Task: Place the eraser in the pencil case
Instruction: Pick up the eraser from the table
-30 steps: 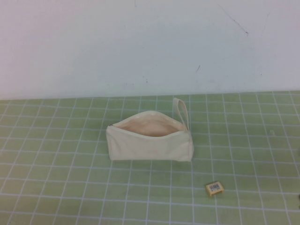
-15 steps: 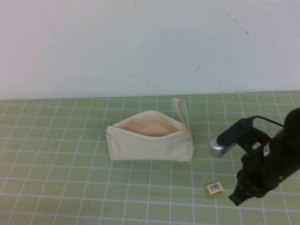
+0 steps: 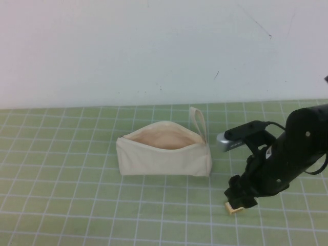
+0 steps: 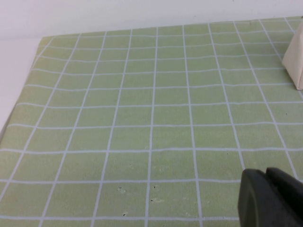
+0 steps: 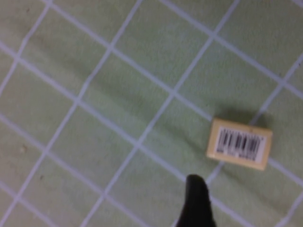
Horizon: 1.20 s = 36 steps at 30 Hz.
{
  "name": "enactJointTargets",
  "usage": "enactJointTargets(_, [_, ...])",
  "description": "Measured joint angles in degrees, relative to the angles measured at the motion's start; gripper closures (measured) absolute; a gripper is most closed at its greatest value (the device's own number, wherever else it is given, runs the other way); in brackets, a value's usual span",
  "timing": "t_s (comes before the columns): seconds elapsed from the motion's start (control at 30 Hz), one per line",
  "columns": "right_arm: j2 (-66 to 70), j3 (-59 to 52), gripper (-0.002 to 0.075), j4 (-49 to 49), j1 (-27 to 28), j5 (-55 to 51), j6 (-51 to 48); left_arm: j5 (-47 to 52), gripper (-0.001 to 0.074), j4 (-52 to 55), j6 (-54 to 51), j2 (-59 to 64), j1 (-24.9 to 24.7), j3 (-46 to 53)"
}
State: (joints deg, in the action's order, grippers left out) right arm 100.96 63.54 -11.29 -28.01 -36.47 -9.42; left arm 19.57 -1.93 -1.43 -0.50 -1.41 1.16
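My right gripper keeps going down over the eraser until its fingers are on either side of the eraser's ends. The eraser lies free, with its short end facing the gripper's open finger.
The cream pencil case lies on the green grid mat, its zip mouth open and its loop strap at the right end. One corner of it shows in the left wrist view. The tan eraser with a barcode label lies in front and to the right of the case, mostly hidden under my right gripper. In the right wrist view the eraser lies flat on the mat, just beyond one dark fingertip; the jaws stand open and hold nothing. My left gripper is shut and empty, held well above the mat left of the case.
A white wall rises behind the mat. The mat's left edge borders a white surface. The right arm's camera housing sits just right of the case.
The right arm has come in from the right and moved left and slightly back, so that its gripper now sits over the eraser. The case and the eraser have not moved.
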Motion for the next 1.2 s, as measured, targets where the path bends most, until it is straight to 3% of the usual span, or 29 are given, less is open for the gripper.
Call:
enactJointTargets(0.43, [9.0,2.9,0.0251,-1.6,0.0,3.4,0.4,0.0,0.0736,0.0,0.0,0.0,0.0,0.0])
enactJointTargets(0.73, [9.7,3.0,0.0424,-1.6,0.0,3.3,0.4,0.0,0.0736,0.0,0.0,0.0,0.0,0.0])
enactJointTargets(0.9, [9.7,3.3,0.0424,-1.6,0.0,2.6,0.4,0.0,0.0736,0.0,0.0,0.0,0.0,0.0])
enactJointTargets(1.2, [10.0,14.5,0.0424,-0.1,0.0,-18.7,-3.3,0.0,0.0736,0.0,0.0,0.0,0.0,0.0])
